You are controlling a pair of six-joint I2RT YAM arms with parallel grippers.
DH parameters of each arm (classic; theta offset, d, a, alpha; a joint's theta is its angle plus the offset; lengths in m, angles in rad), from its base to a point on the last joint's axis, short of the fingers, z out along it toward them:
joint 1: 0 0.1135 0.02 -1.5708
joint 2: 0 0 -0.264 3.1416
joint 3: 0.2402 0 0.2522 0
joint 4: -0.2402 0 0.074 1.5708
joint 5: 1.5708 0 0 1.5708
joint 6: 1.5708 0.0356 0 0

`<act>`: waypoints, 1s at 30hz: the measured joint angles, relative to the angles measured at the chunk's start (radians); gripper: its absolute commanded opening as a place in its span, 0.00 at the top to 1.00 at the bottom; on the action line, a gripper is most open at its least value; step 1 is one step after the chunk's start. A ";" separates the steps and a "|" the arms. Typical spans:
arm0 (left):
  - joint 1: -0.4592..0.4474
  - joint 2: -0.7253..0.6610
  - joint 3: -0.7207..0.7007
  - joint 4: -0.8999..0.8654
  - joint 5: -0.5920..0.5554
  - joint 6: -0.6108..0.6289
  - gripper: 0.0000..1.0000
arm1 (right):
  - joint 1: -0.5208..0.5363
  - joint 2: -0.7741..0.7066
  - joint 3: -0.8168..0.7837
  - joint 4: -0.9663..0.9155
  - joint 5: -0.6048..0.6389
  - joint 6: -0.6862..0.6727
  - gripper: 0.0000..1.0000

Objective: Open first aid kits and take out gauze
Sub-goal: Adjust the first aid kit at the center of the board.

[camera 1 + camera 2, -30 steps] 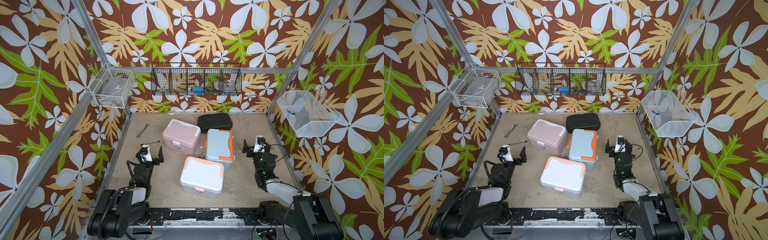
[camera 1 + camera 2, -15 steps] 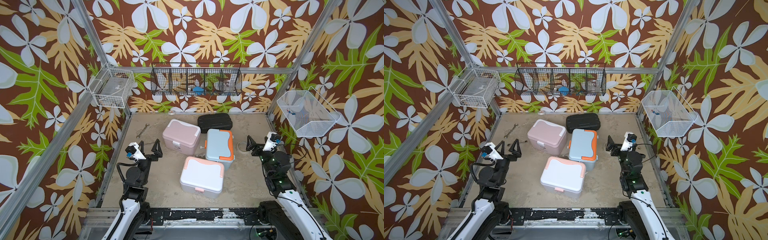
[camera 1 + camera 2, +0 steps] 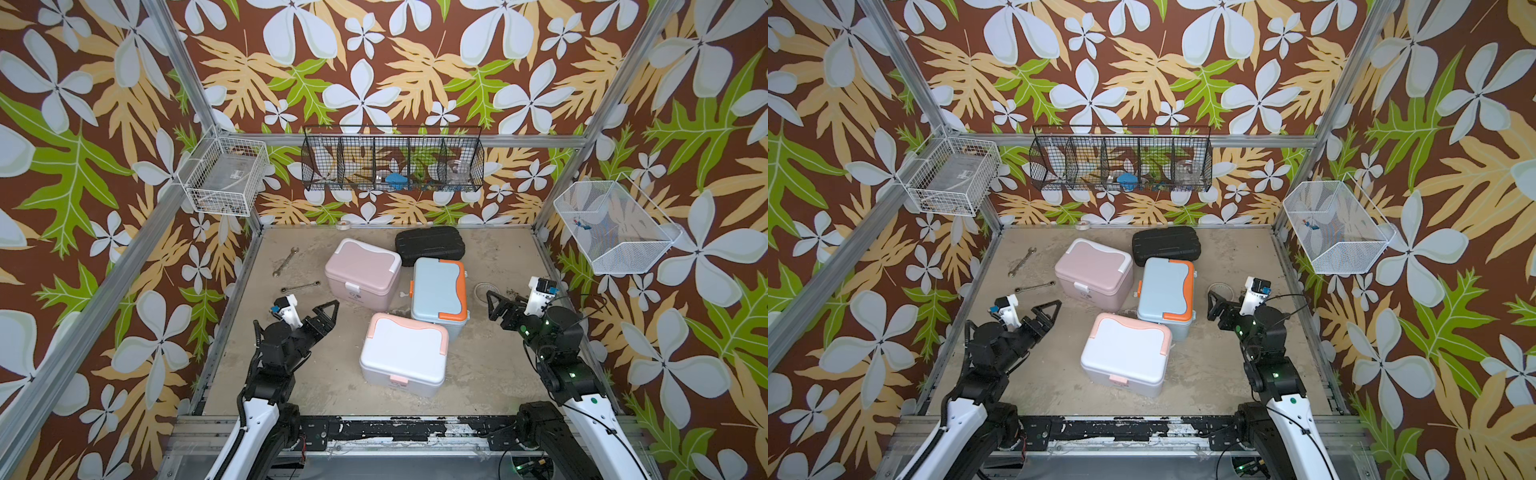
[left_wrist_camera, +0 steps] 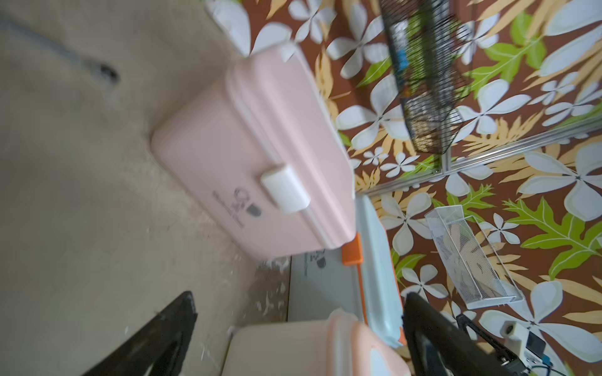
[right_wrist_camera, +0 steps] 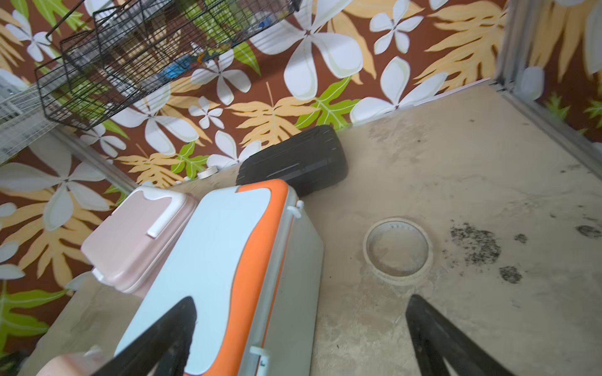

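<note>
I can see that the white kit's latch (image 3: 398, 380) faces the table's near edge, so next I push that kit's near corner (image 3: 365, 373) with my left gripper and turn the latch toward that gripper.
Three first aid kits stand mid-table with lids shut: pink (image 3: 363, 272) (image 3: 1093, 270), light blue with orange (image 3: 438, 291) (image 3: 1166, 293), and white with peach (image 3: 403, 353) (image 3: 1125, 353). My left gripper (image 3: 328, 318) (image 3: 1050, 313) hovers open left of the kits, clear of them. Its wrist view shows the pink kit's white latch (image 4: 285, 188) and the white kit's corner (image 4: 293, 348) beyond the open left gripper (image 4: 298, 312). My right gripper (image 3: 500, 305) (image 5: 301, 312) is open beside the blue kit (image 5: 215, 260), holding nothing. No gauze shows.
A flat black ribbed case (image 3: 429, 246) lies behind the kits. Two wrenches (image 3: 286, 262) (image 3: 300, 286) lie at the left. A tape roll (image 3: 484, 288) (image 5: 397, 250) sits right of the blue kit, a smaller one (image 3: 344, 225) at the back wall. Wire baskets (image 3: 392, 160) hang on the walls.
Both arms have shifted, and the right gripper has risen a little. Both open grippers now point in toward the kits. The kits have not moved.
</note>
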 measured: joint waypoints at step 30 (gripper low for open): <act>-0.093 -0.285 0.346 -1.043 0.082 0.065 0.00 | 0.070 0.082 -0.055 -0.179 -0.443 0.027 0.00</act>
